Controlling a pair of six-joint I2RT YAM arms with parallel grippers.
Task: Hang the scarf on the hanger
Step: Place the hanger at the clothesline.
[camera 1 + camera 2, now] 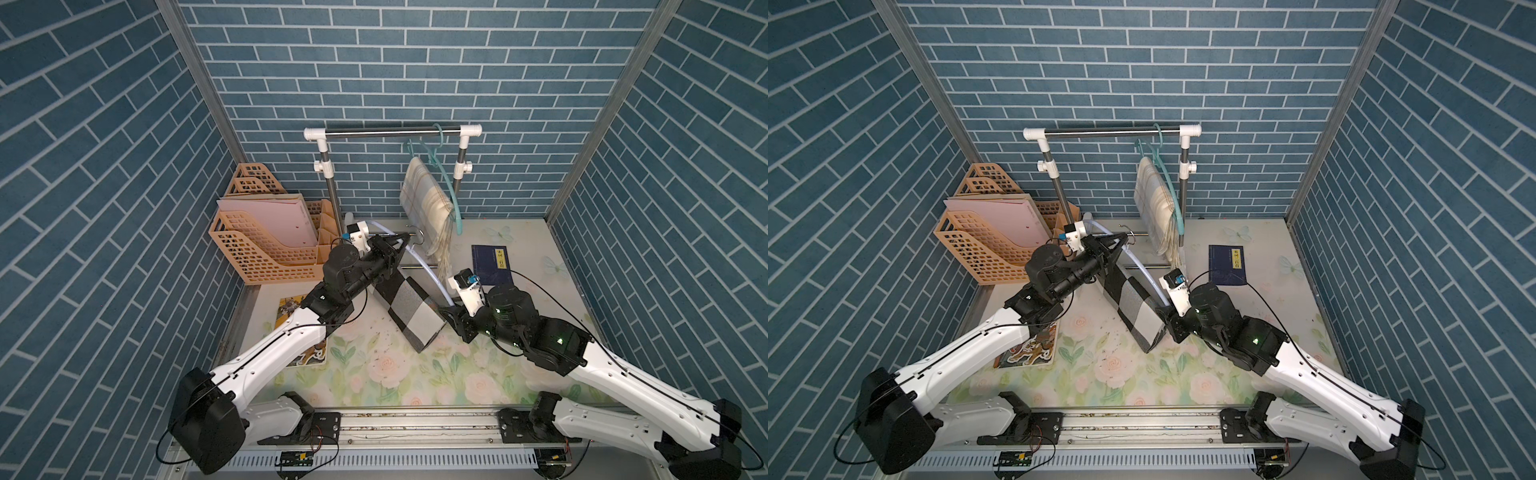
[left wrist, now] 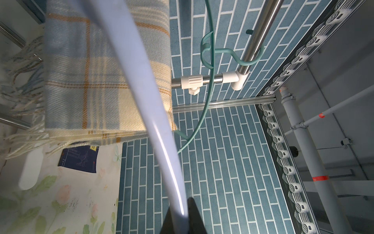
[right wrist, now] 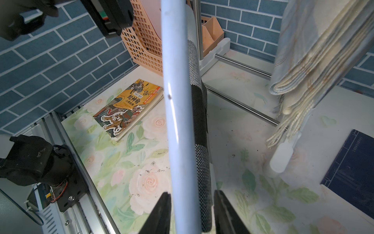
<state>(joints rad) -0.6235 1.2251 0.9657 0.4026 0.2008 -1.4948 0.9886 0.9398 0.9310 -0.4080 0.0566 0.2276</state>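
Observation:
My right gripper should close on the hanger's lower end [image 1: 444, 294] before my left gripper, which holds the hanger beside its hook [image 1: 418, 236], opens and backs away.
A black-and-grey checked scarf [image 1: 411, 309] [image 1: 1136, 309] hangs over the bar of a pale blue hanger [image 1: 424, 266] [image 1: 1142, 266], which is held slanting above the floral table. My left gripper [image 1: 397, 247] [image 2: 180, 218] is shut on the middle of the hanger [image 2: 141, 81], by the hook. At one end, my right gripper [image 1: 451, 313] [image 3: 192, 204] straddles the hanger bar [image 3: 176, 101] and the scarf [image 3: 199, 113]. One of its fingers is against the bar, and the other stands a small gap off the scarf. The scarf's lower end rests near the table.
A clothes rack [image 1: 390, 133] stands at the back. On it a teal hanger [image 1: 451, 187] carries a cream plaid scarf [image 1: 424, 199]. Orange file trays [image 1: 266, 249] sit at the back left. A dark blue book [image 1: 490, 264] lies on the right and an illustrated book [image 3: 127, 107] on the left.

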